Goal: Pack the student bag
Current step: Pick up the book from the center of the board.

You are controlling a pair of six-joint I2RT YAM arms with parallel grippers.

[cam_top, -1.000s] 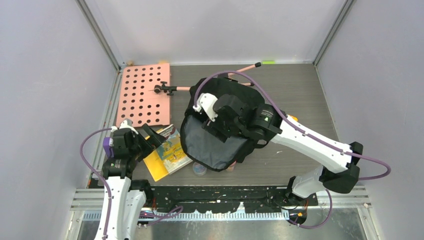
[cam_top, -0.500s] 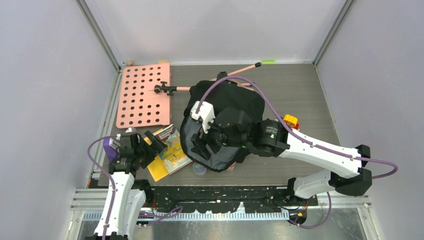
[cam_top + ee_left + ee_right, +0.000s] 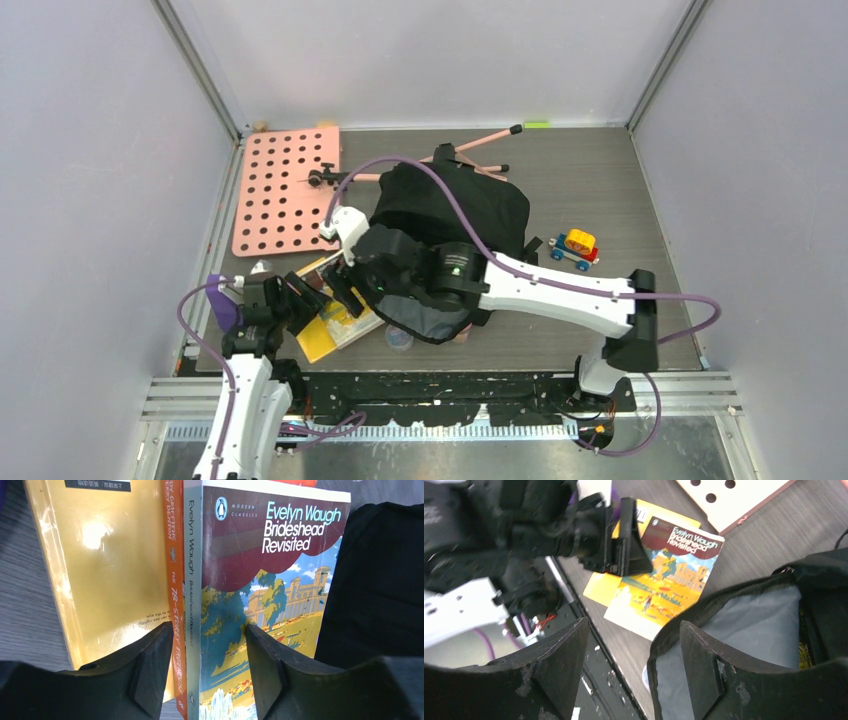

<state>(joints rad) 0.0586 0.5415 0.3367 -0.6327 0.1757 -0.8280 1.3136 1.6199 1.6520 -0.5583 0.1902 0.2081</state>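
Brideshead Revisited is lying flat on the orange book, so my right gripper should steady the edge facing the bag while my left gripper opens wider and pinches the spine.
The student bag, a black backpack, lies mid-table with its mouth toward me and its grey lining showing. Left of it lies a stack of books: Brideshead Revisited on top, an orange book and a yellow one under it. My left gripper hangs low over the stack, its jaws partly open astride the top book's spine. My right gripper is open high above the bag's left rim, with nothing between its fingers.
A pink pegboard lies at the back left, with a pink-handled stand behind the bag. A toy car stands to the bag's right. A small clear lid lies at the bag's mouth. Something yellow sits inside the bag.
My right arm swung left from above the bag to its left rim beside the books, uncovering the toy car. My left gripper came down to the books and its jaws narrowed.
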